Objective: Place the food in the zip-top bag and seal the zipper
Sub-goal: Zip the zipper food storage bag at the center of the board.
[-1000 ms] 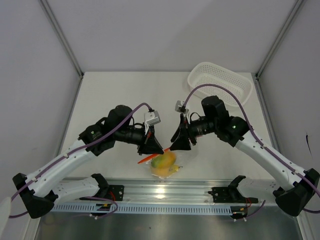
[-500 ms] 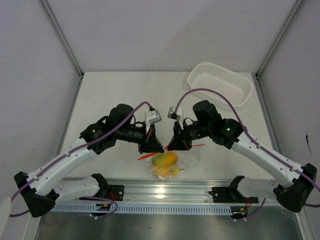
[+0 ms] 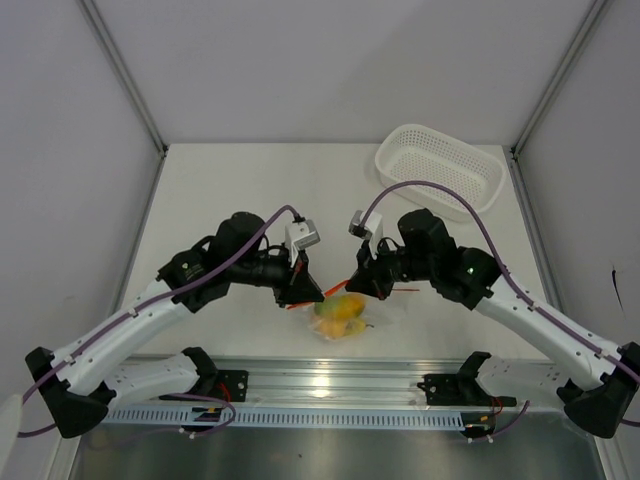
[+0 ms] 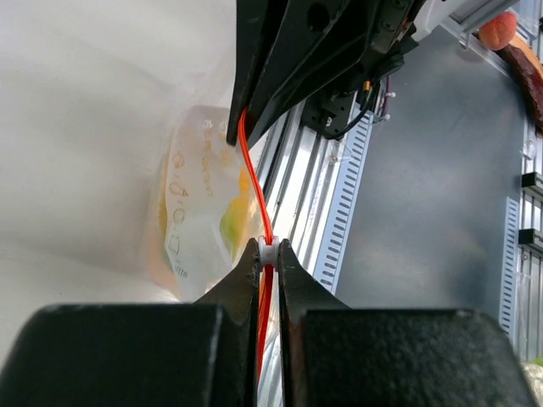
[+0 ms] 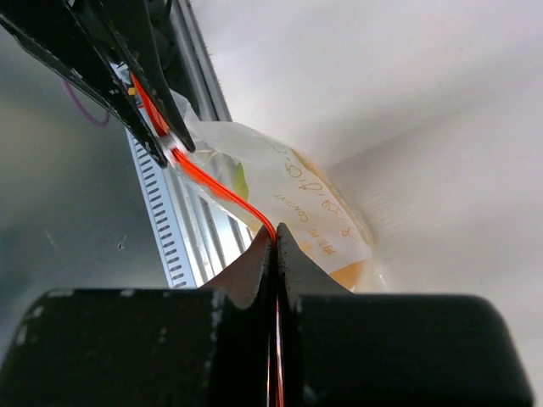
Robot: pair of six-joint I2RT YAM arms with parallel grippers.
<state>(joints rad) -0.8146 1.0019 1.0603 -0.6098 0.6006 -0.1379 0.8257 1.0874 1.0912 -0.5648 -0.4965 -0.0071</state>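
My left gripper needs to move the white slider point(image 4: 269, 253) because it sits short of the zipper's end. It should pull the slider to that end point(image 3: 291, 306) while my right gripper keeps the zipper still.
The clear zip-top bag point(image 3: 347, 318) hangs between both grippers near the table's front edge, with the orange-yellow and green food point(image 3: 340, 308) inside it. Its red-orange zipper point(image 4: 254, 178) runs taut from one gripper to the other. My left gripper point(image 4: 268, 246) is shut on the zipper at a small white slider piece. My right gripper point(image 5: 274, 231) is shut on the zipper point(image 5: 216, 191) farther along. From above, the left gripper point(image 3: 308, 293) is at the bag's left and the right gripper point(image 3: 362, 290) at its upper right. The bag point(image 5: 314, 203) shows printed lettering, and the food point(image 5: 352, 271) shows orange through it.
A white perforated basket point(image 3: 440, 170) stands at the back right of the table. The metal rail with the arm bases point(image 3: 330, 385) runs just in front of the bag. Side walls border the table on the left and right.
My right gripper closed onto the zipper and shifted slightly right. The bag with the food rose a little toward the grippers. The left gripper stayed shut on the zipper.
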